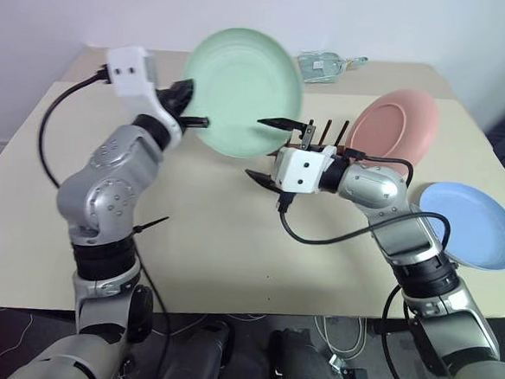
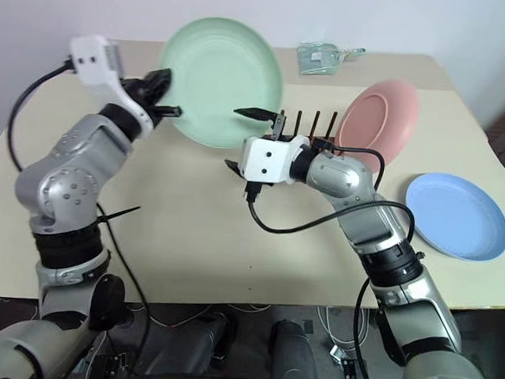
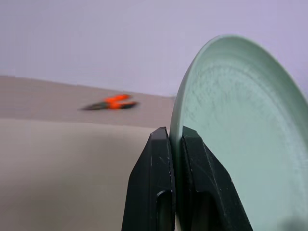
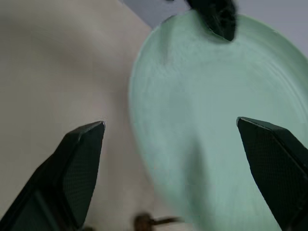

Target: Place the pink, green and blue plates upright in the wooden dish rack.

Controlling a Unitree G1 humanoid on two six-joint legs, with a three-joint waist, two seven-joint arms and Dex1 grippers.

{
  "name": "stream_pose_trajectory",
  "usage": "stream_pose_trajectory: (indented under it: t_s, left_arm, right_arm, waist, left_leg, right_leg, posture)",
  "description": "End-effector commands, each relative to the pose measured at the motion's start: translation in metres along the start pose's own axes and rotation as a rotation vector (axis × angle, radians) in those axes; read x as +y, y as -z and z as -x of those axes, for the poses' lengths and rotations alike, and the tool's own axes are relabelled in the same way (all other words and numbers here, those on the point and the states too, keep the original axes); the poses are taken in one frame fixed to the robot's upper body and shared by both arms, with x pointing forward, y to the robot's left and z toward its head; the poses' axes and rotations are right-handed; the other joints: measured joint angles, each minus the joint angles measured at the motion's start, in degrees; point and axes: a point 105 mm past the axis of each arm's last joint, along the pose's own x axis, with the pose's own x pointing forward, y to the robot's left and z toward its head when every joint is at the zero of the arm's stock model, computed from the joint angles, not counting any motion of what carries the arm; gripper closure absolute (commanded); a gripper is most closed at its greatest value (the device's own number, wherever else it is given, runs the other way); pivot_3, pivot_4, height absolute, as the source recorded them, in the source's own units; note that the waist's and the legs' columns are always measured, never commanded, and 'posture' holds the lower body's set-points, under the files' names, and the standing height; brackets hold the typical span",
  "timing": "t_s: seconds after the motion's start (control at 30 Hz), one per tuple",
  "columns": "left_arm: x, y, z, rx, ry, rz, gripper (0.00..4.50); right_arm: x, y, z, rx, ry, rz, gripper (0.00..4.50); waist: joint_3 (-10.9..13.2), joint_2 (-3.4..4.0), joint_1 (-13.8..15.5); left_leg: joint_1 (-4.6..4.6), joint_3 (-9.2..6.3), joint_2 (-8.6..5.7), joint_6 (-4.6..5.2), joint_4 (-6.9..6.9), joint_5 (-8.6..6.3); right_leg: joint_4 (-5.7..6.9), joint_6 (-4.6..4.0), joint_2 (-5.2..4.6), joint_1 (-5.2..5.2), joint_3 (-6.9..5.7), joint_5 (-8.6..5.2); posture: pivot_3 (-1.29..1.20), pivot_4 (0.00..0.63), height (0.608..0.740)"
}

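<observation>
The green plate is in my left gripper, held by the rim [image 1: 189,98] farthest from the rack. My right gripper should therefore grab the green plate's lower rim [image 1: 267,147] before putting the plate in the rack.
My left gripper [image 1: 189,107] is shut on the left rim of the green plate [image 1: 242,89], which hangs tilted up above the table's back half. In the left wrist view its fingers [image 3: 159,163] clamp the green plate's edge [image 3: 240,144]. My right gripper [image 1: 264,149] stands open just below and right of that plate, its wide-spread fingertips [image 4: 91,139] pointing at the plate's face [image 4: 216,120] without touching it. The pink plate [image 1: 396,126] stands upright in the wooden dish rack [image 1: 326,132], whose dark pegs show behind my right wrist. The blue plate [image 1: 471,224] lies flat at the table's right edge.
A clear teal dustpan [image 1: 326,65] lies at the back of the beige table [image 1: 214,239]. A blurred orange and black object [image 3: 113,102] rests far off on the table. A black cable [image 1: 336,234] loops from my right wrist over the tabletop.
</observation>
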Motion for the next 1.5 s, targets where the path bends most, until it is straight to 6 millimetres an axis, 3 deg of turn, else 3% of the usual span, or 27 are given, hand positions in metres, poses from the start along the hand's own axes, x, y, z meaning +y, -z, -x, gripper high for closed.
stream_pose_trajectory:
  t_s: [0.03,0.2,0.27,0.3,0.43,0.5,0.57,0.63,0.7,0.77,0.87,0.97,1.23,1.5]
  left_arm:
    - [-0.016,-0.017,0.003,-0.059,0.050,-0.019,4.50]
    - [-0.019,-0.013,0.004,-0.057,0.067,0.051,4.50]
    - [-0.018,-0.017,0.006,-0.083,0.075,0.092,3.80]
    - [-0.014,-0.023,0.006,-0.114,0.061,0.128,3.44]
    - [0.005,-0.066,0.014,-0.354,-0.003,0.248,1.40]
    - [0.020,-0.079,0.021,-0.440,-0.057,0.242,1.40]
    - [0.040,-0.077,0.028,-0.447,-0.146,0.085,1.40]
    - [0.061,-0.063,0.034,-0.395,-0.227,-0.077,1.40]
    - [0.066,-0.036,0.035,-0.278,-0.221,-0.247,1.40]
    - [0.059,-0.002,0.036,-0.161,-0.142,-0.364,1.40]
    - [0.040,0.044,0.042,-0.026,0.020,-0.357,1.40]
    - [0.018,0.076,0.052,0.046,0.156,-0.332,1.40]
    - [-0.022,0.103,0.071,0.122,0.389,-0.240,1.40]
    - [-0.023,0.107,0.074,0.148,0.398,-0.240,1.40]
  right_arm:
    - [-0.009,0.004,-0.001,0.009,0.044,0.085,0.88]
    - [-0.003,0.012,0.003,0.035,0.046,0.114,3.47]
    - [-0.005,0.013,0.004,0.040,0.061,0.126,4.36]
    - [-0.006,0.013,0.004,0.044,0.071,0.135,4.50]
    - [-0.010,0.015,0.005,0.050,0.104,0.141,4.50]
    - [-0.017,0.017,0.008,0.052,0.149,0.113,4.50]
    - [-0.031,0.021,0.015,0.056,0.217,0.046,4.50]
    - [-0.045,0.023,0.026,0.034,0.301,-0.057,4.50]
    - [-0.058,0.020,0.038,-0.026,0.377,-0.201,4.50]
    - [-0.072,0.016,0.051,-0.111,0.456,-0.421,4.50]
    - [-0.087,0.013,0.067,-0.238,0.541,-0.768,4.50]
    - [-0.085,0.005,0.074,-0.328,0.517,-1.006,4.50]
    - [-0.066,0.010,0.073,-0.300,0.525,-1.241,4.50]
    - [-0.058,0.037,0.072,-0.239,0.574,-1.412,4.50]
  waist:
    - [0.0,0.00,-0.5]
    - [0.0,0.00,-0.8]
    - [0.0,0.00,-0.7]
    - [0.0,0.00,-0.6]
    - [0.0,-0.06,-0.5]
    - [0.0,-0.06,-0.6]
    - [0.0,-0.03,-0.8]
    - [0.0,0.01,-0.9]
    - [0.0,0.01,-0.8]
    - [0.0,0.01,-0.5]
    - [0.0,0.02,-0.3]
    - [0.0,0.06,-0.5]
    - [0.1,0.34,-0.8]
    - [0.1,0.33,-0.7]
  left_leg:
    - [0.00,0.00,0.00,0.00,-0.01,0.00]
    - [0.00,0.00,0.02,-0.03,-0.08,0.04]
    - [0.00,0.00,0.02,-0.06,-0.10,0.05]
    - [0.00,-0.01,0.02,-0.06,-0.10,0.05]
    - [-0.06,-0.05,0.00,-0.06,-0.02,0.05]
    - [-0.14,-0.05,0.01,-0.06,0.01,0.05]
    - [-0.11,-0.03,0.01,-0.07,-0.04,0.05]
    - [0.00,0.03,0.01,-0.10,-0.21,0.09]
    - [0.08,0.06,0.02,-0.01,-0.29,0.15]
    - [0.08,0.06,0.02,0.00,-0.31,0.15]
    - [0.05,0.01,0.00,0.06,-0.29,0.06]
    - [0.03,-0.03,0.00,0.38,-0.28,-0.21]
    - [0.06,-0.01,0.04,0.36,-0.61,-0.16]
    - [0.07,-0.01,0.04,0.44,-0.60,-0.12]
  right_leg:
    - [0.00,0.00,0.00,0.00,0.00,0.00]
    - [0.02,0.00,0.04,-0.07,0.03,0.00]
    - [0.02,0.00,0.04,-0.08,0.03,0.00]
    - [0.02,-0.01,0.04,-0.07,0.03,0.00]
    - [0.00,0.00,0.03,-0.04,-0.02,0.00]
    - [0.01,-0.01,0.03,-0.11,-0.02,0.00]
    - [0.01,-0.01,0.04,-0.12,0.01,0.00]
    - [0.02,-0.02,0.04,-0.12,0.10,0.00]
    - [0.02,-0.04,0.06,-0.10,0.15,0.01]
    - [0.01,-0.06,0.06,-0.10,0.17,0.02]
    - [-0.04,-0.06,0.03,-0.06,0.15,0.02]
    - [-0.05,-0.07,0.02,-0.07,0.15,0.02]
    - [-0.03,-0.20,0.01,-0.25,0.18,-0.04]
    - [-0.06,-0.20,0.00,-0.21,0.16,-0.04]
  posture:
    - [0.00,0.150,0.727]
    - [0.00,0.150,0.727]
    - [0.00,0.150,0.727]
    - [0.00,0.150,0.727]
    - [0.00,0.150,0.727]
    - [0.00,0.150,0.727]
    - [0.00,0.150,0.727]
    - [0.00,0.150,0.727]
    - [0.00,0.150,0.727]
    - [0.00,0.150,0.727]
    - [0.00,0.150,0.727]
    - [0.00,0.150,0.727]
    - [0.00,0.150,0.727]
    - [0.00,0.150,0.727]
